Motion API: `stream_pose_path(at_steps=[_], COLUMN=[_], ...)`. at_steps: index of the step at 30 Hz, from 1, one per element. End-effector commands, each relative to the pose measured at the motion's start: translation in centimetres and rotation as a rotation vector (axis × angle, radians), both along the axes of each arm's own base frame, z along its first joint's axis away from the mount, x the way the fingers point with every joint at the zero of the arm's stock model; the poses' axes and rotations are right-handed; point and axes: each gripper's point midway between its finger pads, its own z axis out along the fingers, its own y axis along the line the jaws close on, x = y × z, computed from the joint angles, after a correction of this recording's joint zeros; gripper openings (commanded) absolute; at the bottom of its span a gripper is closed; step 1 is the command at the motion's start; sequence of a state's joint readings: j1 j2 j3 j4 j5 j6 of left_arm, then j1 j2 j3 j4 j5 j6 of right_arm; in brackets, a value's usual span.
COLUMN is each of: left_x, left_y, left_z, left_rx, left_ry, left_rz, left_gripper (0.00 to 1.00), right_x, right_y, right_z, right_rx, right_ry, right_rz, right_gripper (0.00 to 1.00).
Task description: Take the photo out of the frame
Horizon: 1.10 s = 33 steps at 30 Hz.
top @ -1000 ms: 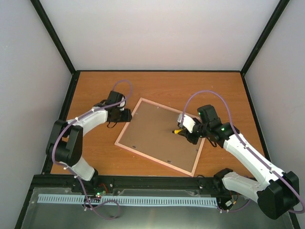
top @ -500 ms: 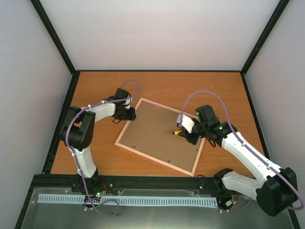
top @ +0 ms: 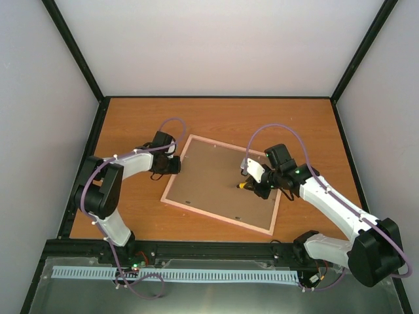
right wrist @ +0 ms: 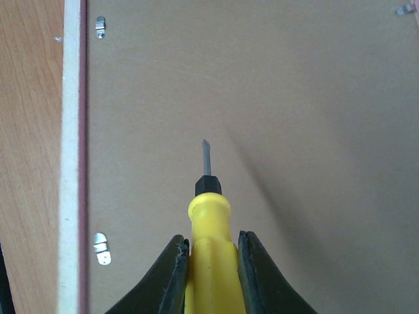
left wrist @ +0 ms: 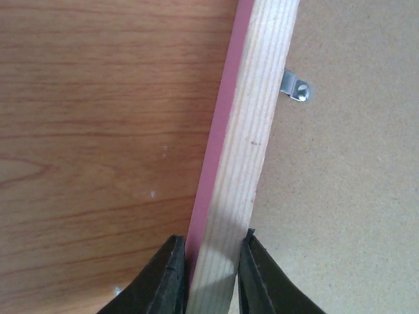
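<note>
The frame lies crooked and its rail [left wrist: 236, 163] runs at a slant through the left gripper's fingers, so the robot should turn the frame straight, then open that gripper and grip the rail [top: 169, 187] squarely.
The frame [top: 172, 190] lies face down on the table, its brown backing board [top: 219, 183] up and its pink border showing round the edge. The photo is hidden under the board. My left gripper [top: 175, 164] is at the frame's left rail; in the left wrist view the gripper [left wrist: 209, 278] is shut on the wooden rail [left wrist: 245, 144], one finger on each side. My right gripper [top: 254, 188] hovers over the board's right half, shut on a yellow-handled screwdriver [right wrist: 208, 239] whose blade points across the board [right wrist: 301, 104].
Small metal retaining clips sit along the board's edges: one [left wrist: 296, 87] beyond the left gripper, two [right wrist: 100, 249] [right wrist: 99, 26] by the rail [right wrist: 71, 163] in the right wrist view. Bare wooden table [top: 131, 124] surrounds the frame; black posts and grey walls enclose it.
My left gripper has moved in to the frame's left rail and closed on it. The frame has turned slightly. The right gripper, still holding the screwdriver, has shifted a little.
</note>
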State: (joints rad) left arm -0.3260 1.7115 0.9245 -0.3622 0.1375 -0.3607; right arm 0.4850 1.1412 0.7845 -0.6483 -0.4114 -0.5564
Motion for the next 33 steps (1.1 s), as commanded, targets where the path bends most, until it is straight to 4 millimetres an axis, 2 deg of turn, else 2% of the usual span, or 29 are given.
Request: stream_pose_path(at_steps=[1,3,5,8,11,15,18,25,29,33], left_x=[-1.9,-1.4,-0.9,-1.1,-2.7,-6.8,-8.7,-10.0,-10.8,-12.0], left_y=[3.2,3.0,2.0,1.1,0.7,0.6,0.9,1.6,0.1,-0.5], left_z=[-2.3,-2.0,-1.3,-0.5,-0.6,-1.9,-2.3,-2.0,-1.3,-2.0], left_rx=[0.086,0.074,0.021,-0.009,-0.016,-0.014,-0.030,-0.028,-0.097,-0.116], left_ry=[0.114,0.114,0.102,0.081,0.088,0.146,0.150,0.123,0.090,0.103], left_rz=[0.190,0.212,0.201,0.198,0.196,0.230,0.274,0.262,0.146,0.121], left_gripper=[0.12,0.09,0.06,0.02,0.01,0.01,0.01,0.01,0.01,0.01], right_x=[0.1,0.1,0.1,0.1,0.1,0.1,0.1,0.0,0.0,-0.3], right_y=[0.5,0.5,0.4,0.4,0.3,0.4,0.5,0.8,0.8,1.1], right_z=[0.9,0.9,0.9,1.0,0.9,0.7,0.5,0.2,0.0,0.4], right_rx=[0.022,0.022,0.021,0.022,0.018,0.017,0.013,0.012,0.007,0.024], right_ry=[-0.006,-0.009,-0.011,-0.016,-0.016,-0.010,-0.001,0.015,0.021,0.020], right_rz=[0.008,0.007,0.006,0.003,0.003,0.008,0.013,0.024,0.024,0.040], right_gripper=[0.03,0.03,0.03,0.03,0.03,0.03,0.03,0.03,0.03,0.03])
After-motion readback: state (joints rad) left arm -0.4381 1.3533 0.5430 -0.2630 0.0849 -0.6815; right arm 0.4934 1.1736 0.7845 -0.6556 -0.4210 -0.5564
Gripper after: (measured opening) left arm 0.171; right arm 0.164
